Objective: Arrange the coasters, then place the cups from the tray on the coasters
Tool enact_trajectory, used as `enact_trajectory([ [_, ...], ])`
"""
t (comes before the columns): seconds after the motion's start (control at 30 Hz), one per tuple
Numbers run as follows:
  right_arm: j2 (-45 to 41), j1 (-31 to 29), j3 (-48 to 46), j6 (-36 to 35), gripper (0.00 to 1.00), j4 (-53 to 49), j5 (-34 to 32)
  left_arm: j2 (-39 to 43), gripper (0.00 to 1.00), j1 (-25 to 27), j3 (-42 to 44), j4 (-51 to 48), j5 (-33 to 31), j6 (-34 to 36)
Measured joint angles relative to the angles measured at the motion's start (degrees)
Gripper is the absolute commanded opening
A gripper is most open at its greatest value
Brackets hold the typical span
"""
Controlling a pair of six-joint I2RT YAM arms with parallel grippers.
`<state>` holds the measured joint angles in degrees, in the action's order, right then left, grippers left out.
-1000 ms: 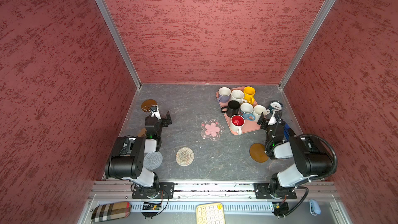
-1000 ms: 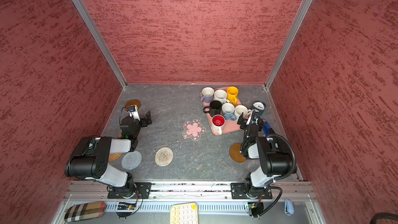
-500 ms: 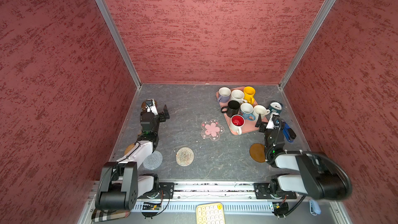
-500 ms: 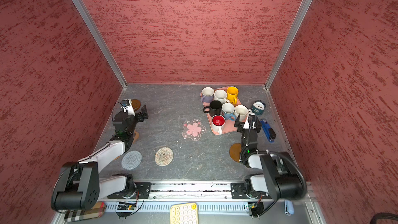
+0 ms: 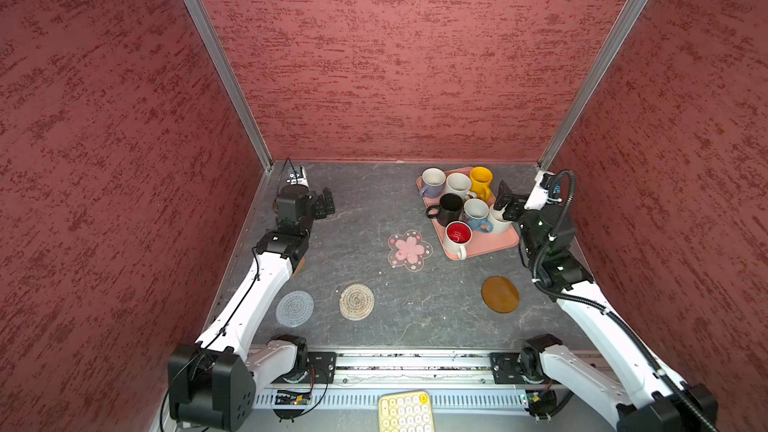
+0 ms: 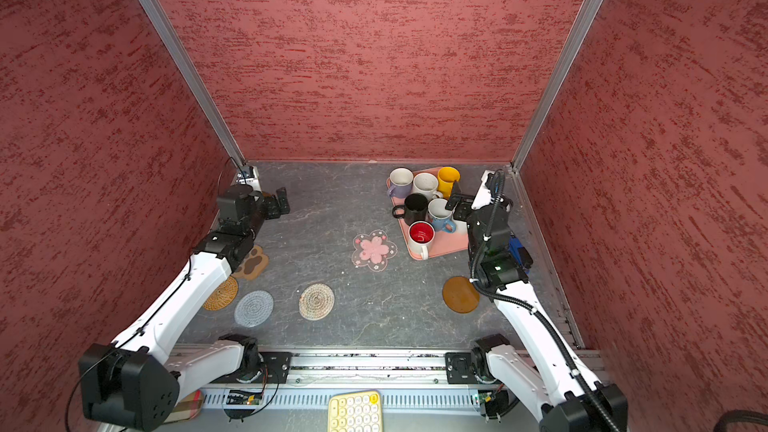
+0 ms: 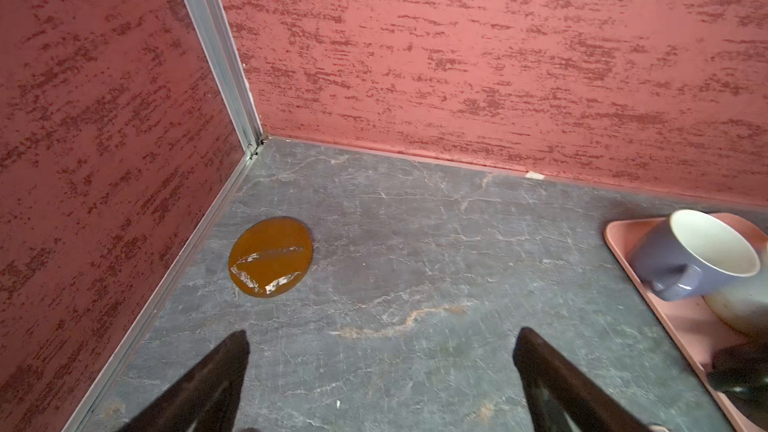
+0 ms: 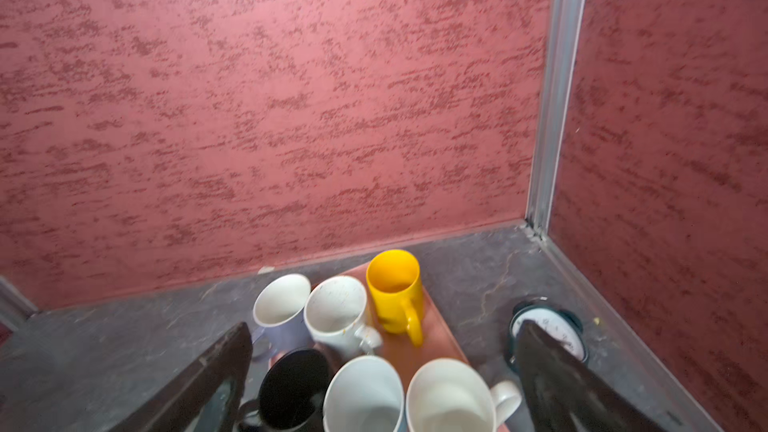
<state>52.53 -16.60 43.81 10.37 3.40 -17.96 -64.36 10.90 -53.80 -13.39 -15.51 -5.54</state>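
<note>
The pink flower coaster (image 5: 409, 250) sits close to the red-lined cup on the tray, so the robot's right gripper should first push the coaster onto the open floor (image 5: 392, 219) behind it.
The pink tray (image 5: 500, 239) at the back right holds the cups: lavender (image 5: 432, 182), speckled white (image 5: 457, 184), yellow (image 5: 481, 180), black (image 5: 450, 207), light blue (image 5: 476, 211), cream (image 5: 498, 222), red-lined white (image 5: 457, 236). Coasters lie on the floor: pink flower (image 5: 409, 249), beige woven (image 5: 356, 301), grey woven (image 5: 294, 307), brown disc (image 5: 500, 294), paw (image 6: 253, 261), tan woven (image 6: 222, 295). Another brown disc (image 7: 271, 257) sits by the back left corner. My left gripper (image 5: 326, 203) hangs open near it. Open and empty, my right gripper (image 5: 508, 201) hovers over the cream cup (image 8: 451, 398).
A teal clock (image 8: 548, 328) stands right of the tray, by the right wall. A blue object (image 6: 519, 251) lies under the right arm. A pale yellow keypad (image 5: 405, 411) and a plaid pouch (image 6: 187, 407) rest outside the front rail. Red walls close three sides.
Both arms have unfolded and stretched upward. The left gripper rose almost straight up, the right gripper over the tray's right edge. Both stayed open.
</note>
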Motion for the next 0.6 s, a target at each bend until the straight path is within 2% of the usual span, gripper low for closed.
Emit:
enact_trajectory([
  [0.1,-0.3,-4.3,1.4,2.7,0.99,-6.0,0.2,0.4,0.99,3.2,-4.5,-8.5,-0.7,-2.4],
  [0.2,-0.3,-9.7,1.5,4.4,0.99,-9.9,0.1,1.6,0.95,4.2,-7.0,-15.5,-0.7,-6.0],
  [0.37,2.3,-18.6,1.5,7.0,0.97,-12.9,-0.5,3.8,0.84,6.5,-7.2,-24.5,0.1,-11.7],
  [0.47,6.4,-23.9,1.5,8.3,0.91,-13.0,-0.6,4.1,0.78,8.2,-6.6,-27.8,1.0,-14.5],
  [0.6,12.7,-28.9,1.5,10.0,0.72,-12.5,0.9,5.3,0.65,9.8,-2.3,-29.6,2.1,-17.7],
])
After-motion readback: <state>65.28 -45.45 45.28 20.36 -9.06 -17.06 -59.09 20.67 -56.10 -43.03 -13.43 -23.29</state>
